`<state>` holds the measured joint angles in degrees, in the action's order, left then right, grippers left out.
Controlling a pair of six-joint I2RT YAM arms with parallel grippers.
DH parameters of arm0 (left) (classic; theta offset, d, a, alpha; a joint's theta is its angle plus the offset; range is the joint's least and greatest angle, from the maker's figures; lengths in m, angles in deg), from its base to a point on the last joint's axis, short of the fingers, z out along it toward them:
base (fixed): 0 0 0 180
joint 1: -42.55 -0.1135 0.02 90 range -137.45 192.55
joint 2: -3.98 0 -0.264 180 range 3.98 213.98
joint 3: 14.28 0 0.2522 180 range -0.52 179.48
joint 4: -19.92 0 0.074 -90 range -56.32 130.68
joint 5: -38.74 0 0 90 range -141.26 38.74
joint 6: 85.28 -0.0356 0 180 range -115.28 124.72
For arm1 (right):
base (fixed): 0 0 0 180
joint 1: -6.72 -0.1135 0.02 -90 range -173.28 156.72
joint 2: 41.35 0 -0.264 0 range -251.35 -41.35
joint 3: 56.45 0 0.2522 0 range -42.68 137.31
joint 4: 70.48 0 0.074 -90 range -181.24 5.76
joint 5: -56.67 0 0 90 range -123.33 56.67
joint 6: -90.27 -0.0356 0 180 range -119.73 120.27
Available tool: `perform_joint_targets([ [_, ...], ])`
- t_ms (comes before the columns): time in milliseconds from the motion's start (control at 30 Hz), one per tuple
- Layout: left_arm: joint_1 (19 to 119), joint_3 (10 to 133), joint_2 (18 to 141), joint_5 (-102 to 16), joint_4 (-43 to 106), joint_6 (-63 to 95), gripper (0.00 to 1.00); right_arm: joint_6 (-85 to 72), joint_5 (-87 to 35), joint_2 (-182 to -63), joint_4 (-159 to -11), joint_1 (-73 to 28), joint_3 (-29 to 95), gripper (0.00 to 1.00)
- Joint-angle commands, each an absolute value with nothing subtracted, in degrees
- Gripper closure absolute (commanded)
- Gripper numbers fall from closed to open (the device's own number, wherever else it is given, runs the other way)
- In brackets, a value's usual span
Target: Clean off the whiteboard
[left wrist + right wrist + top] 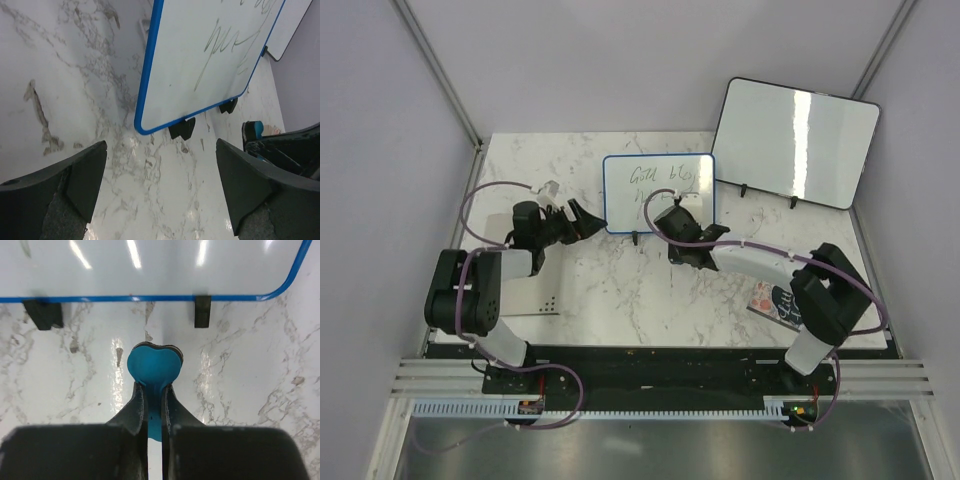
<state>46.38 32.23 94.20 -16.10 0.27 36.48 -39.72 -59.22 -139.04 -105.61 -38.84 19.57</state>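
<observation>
The whiteboard stands free on its black feet [635, 238]. I should hold its blue side edge [604, 190] steady with my left gripper before my right gripper wipes with the eraser.
The whiteboard [658, 192], small with a blue rounded frame and black feet, stands at the middle back of the marble table with dark scribbles on its upper part. It also shows in the left wrist view [200, 55] and the right wrist view [150, 265]. My left gripper [582, 222] is open and empty just left of the board's lower left corner; its jaws [161, 150] stand wide apart over bare marble. My right gripper [676, 222] is shut on a blue heart-shaped eraser [153, 365], held just in front of the board's lower edge, apart from it.
A larger blank black-framed whiteboard [795, 142] leans at the back right. A small printed booklet [772, 303] lies by the right arm's base. A thin metal plate [532, 297] lies at the front left. Grey walls close in the table.
</observation>
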Motion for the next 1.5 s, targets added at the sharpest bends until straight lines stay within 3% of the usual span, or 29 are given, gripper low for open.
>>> perform_joint_targets([
  [0,46.2,39.5,103.0,-10.2,-13.3,41.1,0.05,-33.2,-58.1,-133.1,-102.8,-36.6,22.7,1.00],
  [233,46.2,52.5,115.0,-8.8,-17.0,44.5,0.07,-28.5,-53.0,-134.9,-101.3,-31.2,30.2,1.00],
  [500,46.4,70.1,128.1,0.8,-24.2,52.2,0.07,-22.8,-53.1,-141.5,-94.7,-28.1,37.2,1.00],
  [600,46.9,72.0,129.8,2.3,-24.9,52.2,0.16,-22.3,-52.5,-145.3,-92.8,-27.3,39.7,1.00],
  [900,47.2,72.9,134.3,5.4,-32.8,57.9,0.55,-19.9,-55.3,-151.3,-88.4,-26.5,42.3,1.00],
  [1000,47.3,72.3,135.0,6.0,-36.2,60.2,0.98,-18.1,-58.3,-150.7,-84.7,-26.2,40.0,1.00],
  [1133,47.3,70.8,135.0,6.2,-37.5,60.6,0.98,-15.7,-59.8,-150.6,-75.0,-26.2,35.6,1.00],
  [1467,47.4,69.4,134.5,7.8,-37.5,60.6,0.98,-13.9,-56.4,-157.5,-74.7,-31.4,37.1,1.00],
])
